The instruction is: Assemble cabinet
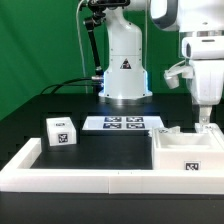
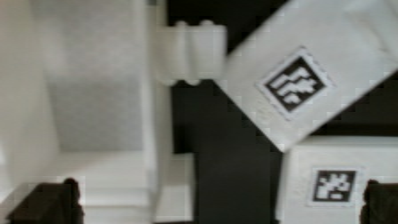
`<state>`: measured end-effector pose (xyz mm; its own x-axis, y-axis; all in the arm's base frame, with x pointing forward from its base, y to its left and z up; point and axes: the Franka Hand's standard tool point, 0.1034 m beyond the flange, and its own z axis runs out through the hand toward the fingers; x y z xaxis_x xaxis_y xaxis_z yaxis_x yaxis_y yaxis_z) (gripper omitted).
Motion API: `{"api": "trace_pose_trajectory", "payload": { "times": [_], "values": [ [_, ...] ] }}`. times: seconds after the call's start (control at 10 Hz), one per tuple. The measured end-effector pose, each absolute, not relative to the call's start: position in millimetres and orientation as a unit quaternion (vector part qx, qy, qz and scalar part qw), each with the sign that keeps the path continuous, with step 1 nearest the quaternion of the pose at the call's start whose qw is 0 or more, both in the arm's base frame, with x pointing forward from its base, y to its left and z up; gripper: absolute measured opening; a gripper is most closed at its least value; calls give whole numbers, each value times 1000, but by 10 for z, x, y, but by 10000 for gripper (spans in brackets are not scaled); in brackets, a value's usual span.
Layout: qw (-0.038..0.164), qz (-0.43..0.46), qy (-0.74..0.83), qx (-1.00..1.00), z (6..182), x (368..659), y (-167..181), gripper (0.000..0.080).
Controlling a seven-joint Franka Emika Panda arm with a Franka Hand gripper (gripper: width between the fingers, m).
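Note:
The straight white panel (image 2: pixel 336 172) is separated from the slanted panel by a black gap (image 2: pixel 365 116), so the straight panel will come up by itself when I lift it.
The white cabinet shell (image 1: pixel 190 152) stands at the exterior view's right, with a tag on its front face. My gripper (image 1: pixel 203 122) hangs straight above its far rim, with nothing between the fingers. In the wrist view my gripper (image 2: pixel 214 206) is open wide: one dark fingertip (image 2: pixel 43 204) shows at one edge and the other at the opposite edge. Between them lie a white shell wall (image 2: pixel 80 110) and the black table. A white tagged panel (image 2: pixel 294 80) lies at a slant beside it. A small white tagged block (image 1: pixel 60 130) sits alone at the exterior view's left.
The marker board (image 1: pixel 122 123) lies flat before the robot base (image 1: pixel 124 70). A long low white border rail (image 1: pixel 95 172) runs along the front and up the left side. A green backdrop stands behind.

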<state>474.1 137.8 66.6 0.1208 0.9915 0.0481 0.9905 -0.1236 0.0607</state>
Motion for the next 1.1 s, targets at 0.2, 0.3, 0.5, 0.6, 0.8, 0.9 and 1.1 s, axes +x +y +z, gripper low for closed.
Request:
{"api": "trace_pose_trajectory", "payload": {
  "times": [0.2,0.3,0.5,0.6,0.8,0.9,1.1],
  "values": [
    [-3,40,654,756,561,4516,1517,796],
    [-2,40,654,755,561,4533,1501,796],
    [-3,39,653,756,553,4528,1493,796],
    [-3,39,653,756,549,4522,1494,796],
    [-9,54,656,753,468,4307,1595,796],
    [-12,56,659,750,419,4209,1626,796],
    [-20,67,659,749,295,4125,1696,796]
  ]
}}
